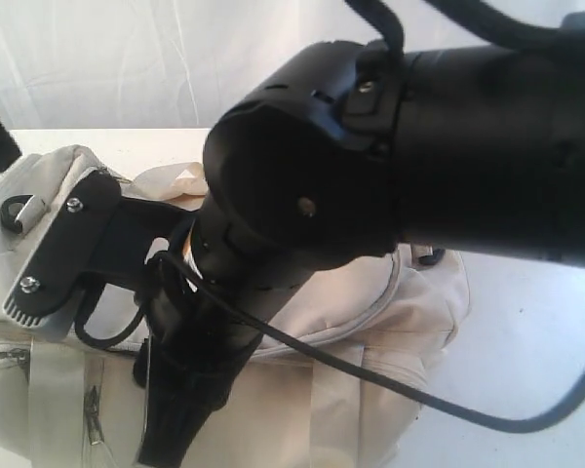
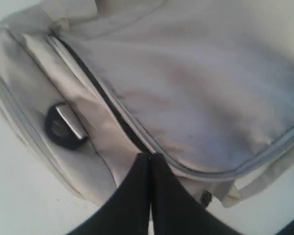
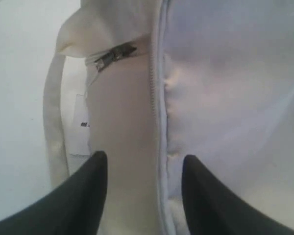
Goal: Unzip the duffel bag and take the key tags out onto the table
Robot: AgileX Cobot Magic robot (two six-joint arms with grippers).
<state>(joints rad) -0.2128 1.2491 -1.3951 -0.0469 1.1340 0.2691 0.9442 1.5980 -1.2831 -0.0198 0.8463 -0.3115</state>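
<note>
The duffel bag's top flap (image 1: 343, 292) hangs limp inside the curved zipper edge (image 1: 378, 310). So the flap will fold back and stay open when I lift it.
The cream duffel bag (image 1: 370, 322) lies on the white table (image 1: 526, 331), largely hidden in the exterior view by a black arm (image 1: 302, 205) close to the camera. In the left wrist view my left gripper (image 2: 150, 156) is shut at the end of a dark open stretch of the bag's zipper (image 2: 95, 85); the pull is hidden between the tips. My right gripper (image 3: 144, 164) is open above the bag (image 3: 225, 98), its fingers either side of the grey zipper piping (image 3: 159, 112). The key tags are out of view.
A black D-ring (image 2: 63, 128) sits on the bag's end beside the zipper. A metal pocket zipper pull (image 3: 115, 55) and a pale strap (image 3: 54, 122) hang at the other end. A black cable (image 1: 390, 385) crosses the bag. Bare table (image 2: 19, 196) lies beside it.
</note>
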